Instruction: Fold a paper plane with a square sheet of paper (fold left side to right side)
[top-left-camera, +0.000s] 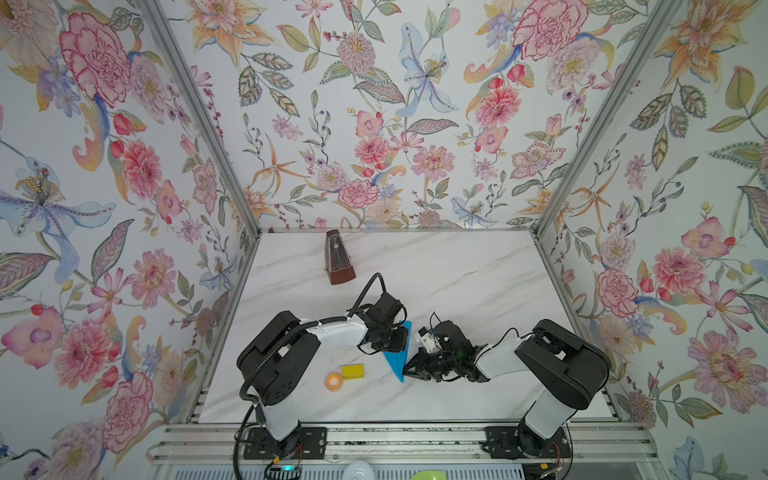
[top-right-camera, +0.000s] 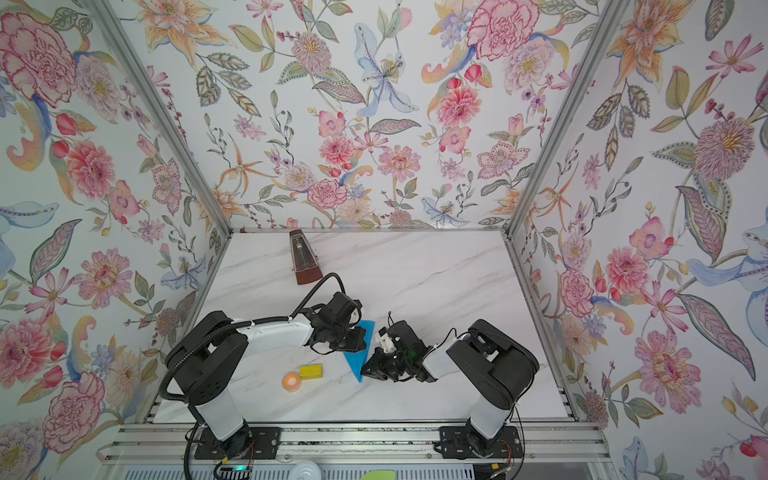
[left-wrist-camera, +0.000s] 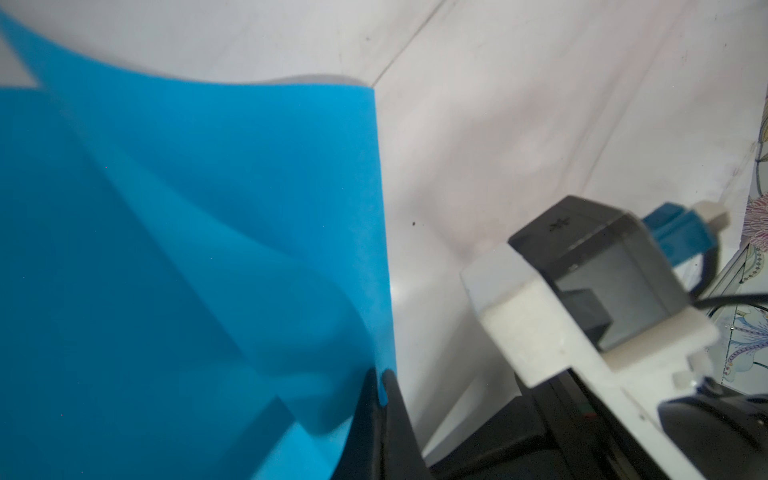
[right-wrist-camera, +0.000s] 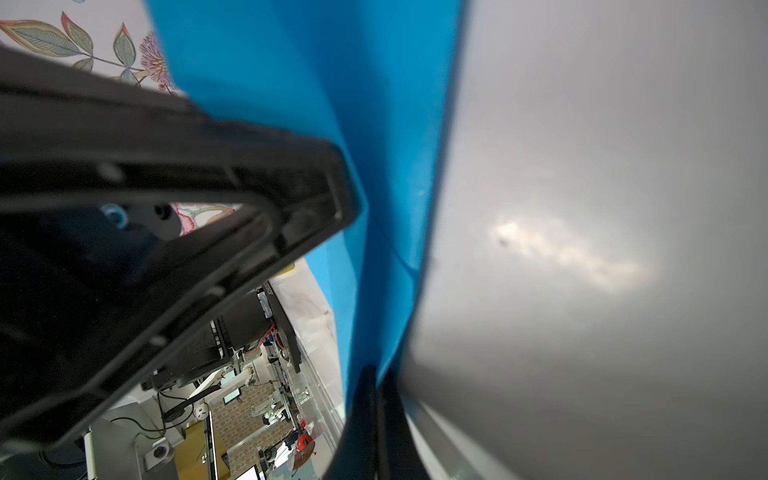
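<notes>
My right gripper needs to open, move back and pinch the layers together at the narrow tip, because the blue layers gape apart above it.
The square sheet of paper is folded into a bright blue, narrow, pointed paper plane, lying mid-table between both arms with its point toward the front edge. My left gripper reaches down over its wide far end. In the left wrist view the left gripper is shut on the edge of the curled blue layers. My right gripper comes in from the right at the narrow end. The right wrist view shows it shut on the paper's edge.
A brown metronome stands at the back left. A small yellow block and an orange tape roll lie front left of the paper. Floral walls close in the marble table on three sides.
</notes>
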